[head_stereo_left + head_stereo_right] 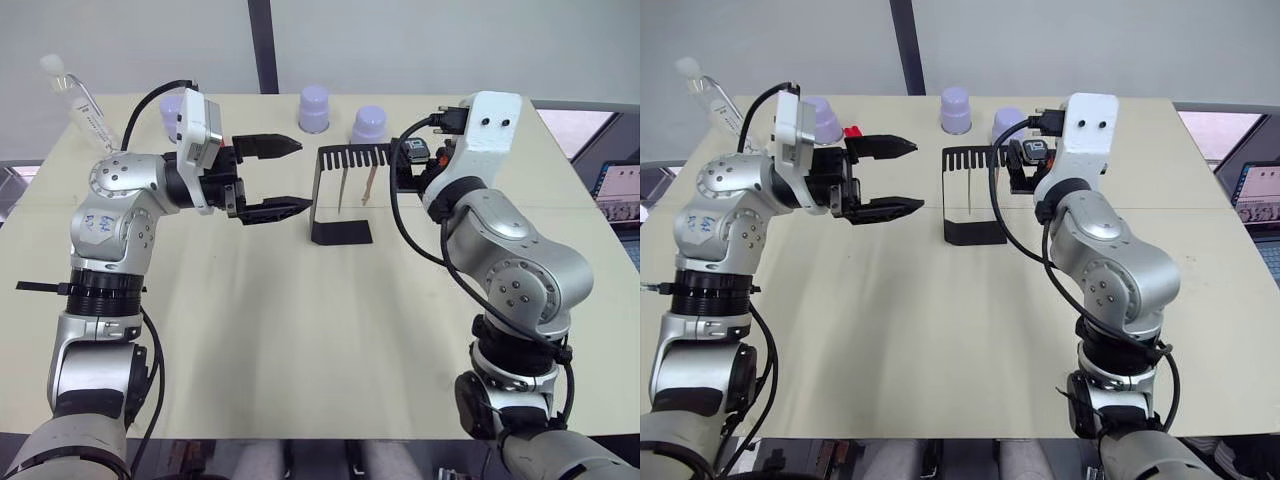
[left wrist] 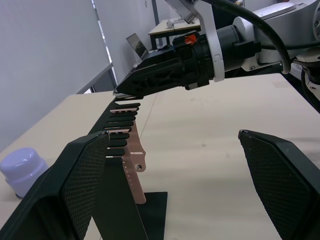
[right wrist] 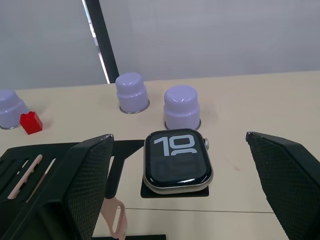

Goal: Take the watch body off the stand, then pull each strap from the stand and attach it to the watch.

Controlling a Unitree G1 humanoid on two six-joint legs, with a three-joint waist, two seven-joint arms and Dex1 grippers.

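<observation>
The watch body (image 3: pixel 177 161) sits loosely over the black edge of the arm's end (image 3: pixel 175 193). It will come off and show a round hole when I lift it.
The black stand (image 1: pixel 340 232) is at the table's far middle, its comb arm (image 1: pixel 355 155) pointing right. Two pale pink straps (image 1: pixel 343 190) (image 1: pixel 370 185) hang from the comb slots. The watch body (image 3: pixel 177 161), with its screen lit, sits on the arm's end. My right gripper (image 3: pixel 178 137) is open with a finger on each side of the watch and a gap to both. My left gripper (image 1: pixel 303 175) is open, held above the table just left of the stand, aimed along the comb. In the left wrist view a strap (image 2: pixel 134 170) hangs near the left finger.
Three lilac cups (image 1: pixel 314 108) (image 1: pixel 369 125) (image 1: pixel 170 110) stand along the table's far edge. A small red block (image 1: pixel 852 132) lies by the left cup. A clear bottle (image 1: pixel 75 95) stands at the far left corner. A laptop (image 1: pixel 1260 190) is off the table's right side.
</observation>
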